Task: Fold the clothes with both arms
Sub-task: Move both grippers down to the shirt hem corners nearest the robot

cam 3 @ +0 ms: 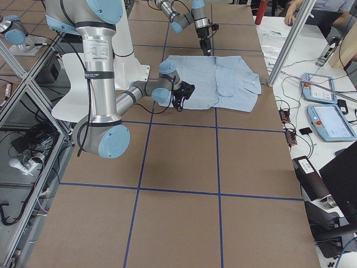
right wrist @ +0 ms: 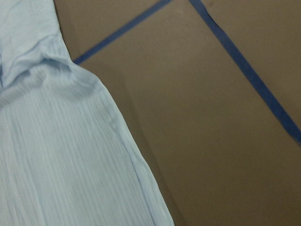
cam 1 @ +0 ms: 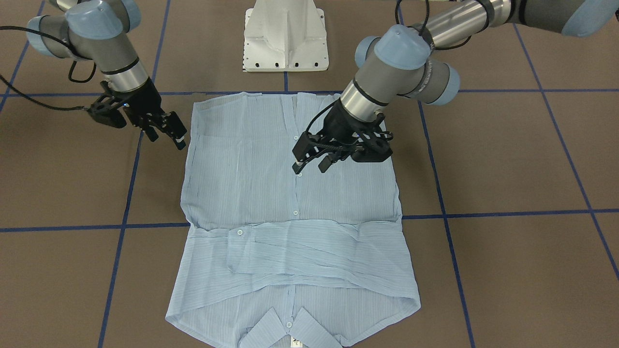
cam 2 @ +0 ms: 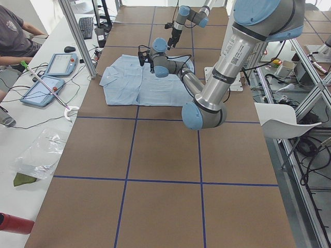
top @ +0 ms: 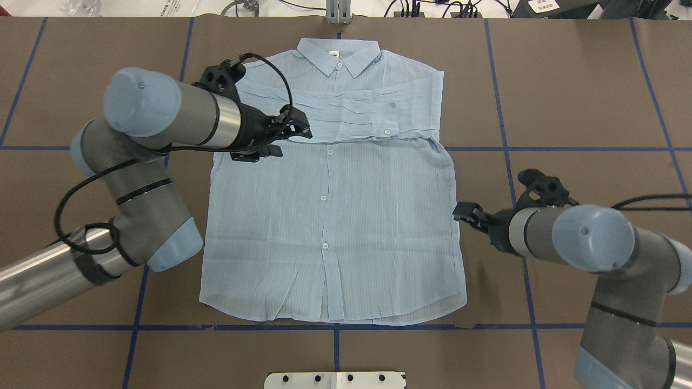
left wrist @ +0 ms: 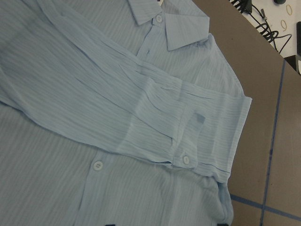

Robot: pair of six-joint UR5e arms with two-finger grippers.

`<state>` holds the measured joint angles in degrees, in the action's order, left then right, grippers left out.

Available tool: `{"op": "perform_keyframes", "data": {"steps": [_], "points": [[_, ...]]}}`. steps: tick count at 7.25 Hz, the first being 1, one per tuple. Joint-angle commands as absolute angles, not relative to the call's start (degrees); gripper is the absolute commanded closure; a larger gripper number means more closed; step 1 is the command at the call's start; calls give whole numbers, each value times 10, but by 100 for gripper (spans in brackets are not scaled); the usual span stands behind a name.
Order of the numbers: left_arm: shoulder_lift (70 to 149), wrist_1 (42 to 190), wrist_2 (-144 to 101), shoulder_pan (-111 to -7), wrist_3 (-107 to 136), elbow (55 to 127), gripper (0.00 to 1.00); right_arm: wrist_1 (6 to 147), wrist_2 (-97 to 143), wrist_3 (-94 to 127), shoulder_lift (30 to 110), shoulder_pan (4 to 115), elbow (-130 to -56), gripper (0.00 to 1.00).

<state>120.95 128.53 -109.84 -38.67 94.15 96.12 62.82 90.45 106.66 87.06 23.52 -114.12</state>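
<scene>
A narrow gap (cam 1: 294,105) separates the front edges beyond the nearest button, so I expect the shirt's hem (cam 1: 264,94) to droop and fall open there when the robot lifts the hem's corners.
The pale blue striped shirt (top: 335,216) lies flat on the brown table, buttons up, with its collar (top: 346,58) on the far side from the robot. Both sleeves are folded across the chest (cam 1: 309,251). My left gripper (top: 294,132) hovers open and empty over the shirt's left half, just below the folded sleeves; it also shows in the front-facing view (cam 1: 309,166). My right gripper (top: 464,212) is open and empty beside the shirt's right side edge, and shows in the front-facing view (cam 1: 167,137). The left wrist view shows the collar, the folded sleeves and a cuff button (left wrist: 186,160). The right wrist view shows the shirt's edge (right wrist: 56,155).
The white pedestal base (cam 1: 286,36) stands at the robot's side of the table, just behind the shirt's hem. Blue tape lines (top: 567,148) grid the brown table. Operator tablets (cam 2: 49,77) and cables lie on a side bench beyond the collar end.
</scene>
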Motion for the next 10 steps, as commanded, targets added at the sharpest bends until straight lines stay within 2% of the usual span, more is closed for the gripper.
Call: {"op": "perform_keyframes", "data": {"steps": [1, 3, 5, 6, 7, 10], "points": [[1125, 1286, -1086, -393, 925, 1046, 23, 642, 804, 1189, 903, 122, -1160, 1], [1122, 1284, -1084, -391, 925, 1048, 26, 767, 753, 1217, 887, 69, -1199, 3], [1121, 1284, -1080, -392, 925, 1049, 26, 771, 752, 1219, 884, 54, -1196, 8], [1117, 1283, -1063, -390, 925, 1049, 26, 773, 752, 1219, 878, 54, -1195, 12], [1117, 1283, -1058, -388, 925, 1049, 26, 773, 752, 1219, 877, 54, -1194, 24], [1116, 1283, -1058, -388, 926, 1048, 25, 773, 751, 1218, 867, 53, -1187, 31]]}}
